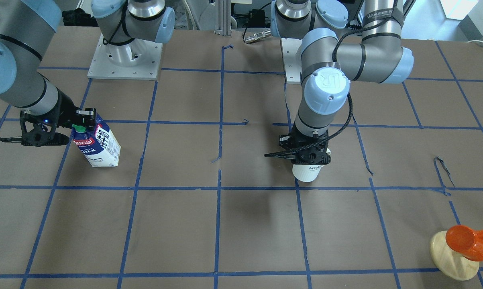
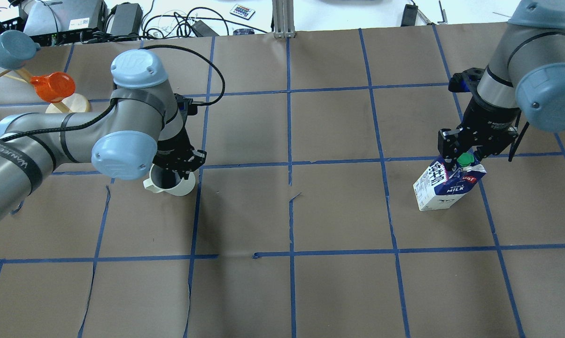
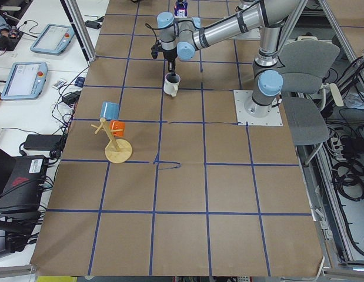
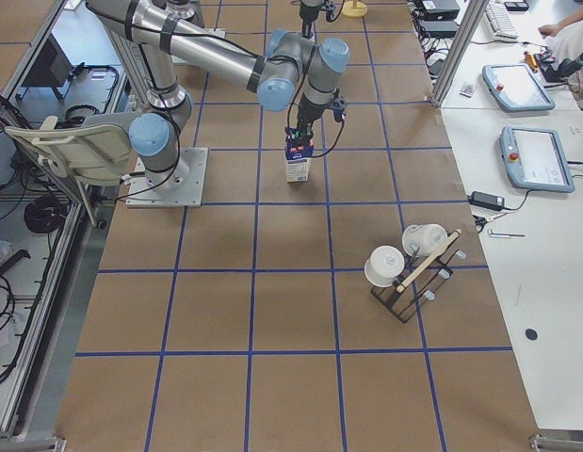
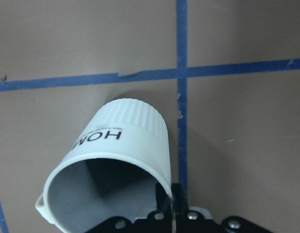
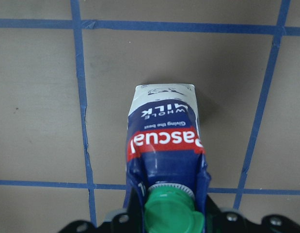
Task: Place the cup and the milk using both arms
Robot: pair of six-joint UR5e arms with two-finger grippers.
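The open middle (image 1: pixel 215 150) would get crowded by both arms with cup and milk. Next, my left gripper puts the cup there and moves away before the milk (image 1: pixel 100 148) comes.
The white ribbed cup (image 1: pixel 308 171) marked "HOME" hangs upright from my left gripper (image 1: pixel 310 157), which is shut on its rim, one finger inside and one outside. The cup shows in the overhead view (image 2: pixel 168 186) left of centre and in the left wrist view (image 5: pixel 121 154), close over a blue tape crossing. The blue and white milk (image 1: pixel 99 144) with a green cap is held at its gable top by my right gripper (image 1: pixel 82 125), which is shut on it. The milk also shows at the overhead view's right (image 2: pixel 445 186) and in the right wrist view (image 6: pixel 165 141). I cannot tell whether cup or milk touches the table.
A wooden mug tree (image 2: pixel 68 104) with an orange cup (image 2: pixel 53 86) and a blue cup (image 2: pixel 11 49) stands beyond my left arm. A rack with white cups (image 4: pixel 409 268) stands on the right side. Brown paper with a blue tape grid (image 2: pixel 289 164) covers the table.
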